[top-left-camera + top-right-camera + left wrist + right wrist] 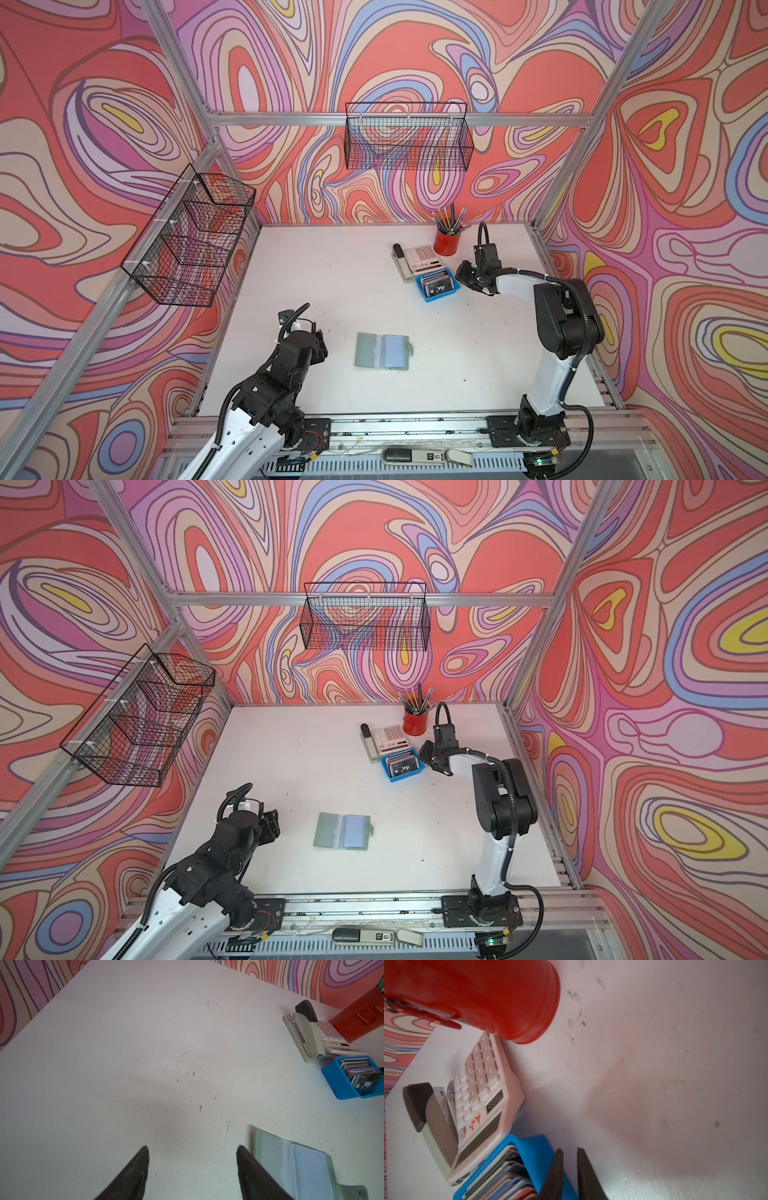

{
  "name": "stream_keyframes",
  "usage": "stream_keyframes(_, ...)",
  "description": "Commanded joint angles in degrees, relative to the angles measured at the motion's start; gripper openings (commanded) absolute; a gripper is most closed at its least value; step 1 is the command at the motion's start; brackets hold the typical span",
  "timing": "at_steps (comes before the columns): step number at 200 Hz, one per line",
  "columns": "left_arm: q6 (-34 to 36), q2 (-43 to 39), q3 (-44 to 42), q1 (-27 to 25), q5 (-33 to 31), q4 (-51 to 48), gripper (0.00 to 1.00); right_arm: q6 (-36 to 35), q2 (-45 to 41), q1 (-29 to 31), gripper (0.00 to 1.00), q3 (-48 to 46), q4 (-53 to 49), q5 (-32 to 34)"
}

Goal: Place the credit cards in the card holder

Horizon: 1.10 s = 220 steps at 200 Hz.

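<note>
The blue tray is right up against the calculator and stapler (428, 273), so my right gripper should open around the tray's side (454, 283) and pull the tray away first.
The credit cards (436, 284) (402, 764) stand on edge in a small blue tray (420, 291) at the back right of the table. A dark card marked "Vip" (367, 1084) is at the front of the row. The sage-green card holder (384, 351) (343, 832) lies open and flat near the table's middle, with its clear sleeves (295, 1165) facing up. My left gripper (322, 345) (192, 1149) hovers open and empty just left of the holder. My right gripper (463, 272) (569, 1149) sits low beside the tray's right wall (533, 1147), its jaws a narrow gap apart with nothing between them.
A pink calculator (424, 255) and a grey stapler (401, 264) lie just behind the tray. A red cup of pencils (449, 241) stands behind them. Black wire baskets hang on the left wall (191, 237) and the back wall (409, 137).
</note>
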Motion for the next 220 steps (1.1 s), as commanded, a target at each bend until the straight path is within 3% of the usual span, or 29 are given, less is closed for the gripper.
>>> stream_keyframes(1,-0.69,-0.47,-0.41,0.23,-0.07,-1.39,0.69,1.76,-3.35,1.49,0.15,-4.01,3.29,-3.41)
stream_keyframes(59,-0.76,-0.87,-0.47,0.25,0.00,-1.54,0.69,8.03,-13.52,10.42,0.16,-16.15,10.29,-0.89)
stream_keyframes(90,-0.72,-0.93,-0.47,0.24,0.09,-1.54,0.68,7.91,-14.47,17.49,0.16,-14.46,9.08,0.81)
stream_keyframes(127,-0.69,-0.93,-0.47,0.25,0.09,-1.54,0.69,7.63,-14.94,21.56,0.18,-13.43,6.10,3.78)
stream_keyframes(150,-0.74,-1.01,-0.53,0.25,0.17,-1.47,0.69,3.86,-17.66,21.57,0.36,-12.54,3.27,9.04)
stream_keyframes(175,-0.68,-0.91,-0.47,0.25,0.18,-1.52,0.68,-7.75,-13.76,21.48,0.60,-5.23,-0.50,11.46)
stream_keyframes(220,-0.74,-1.07,-0.56,0.20,0.01,-1.55,0.69,-23.95,2.04,21.31,0.86,8.32,-6.64,2.18)
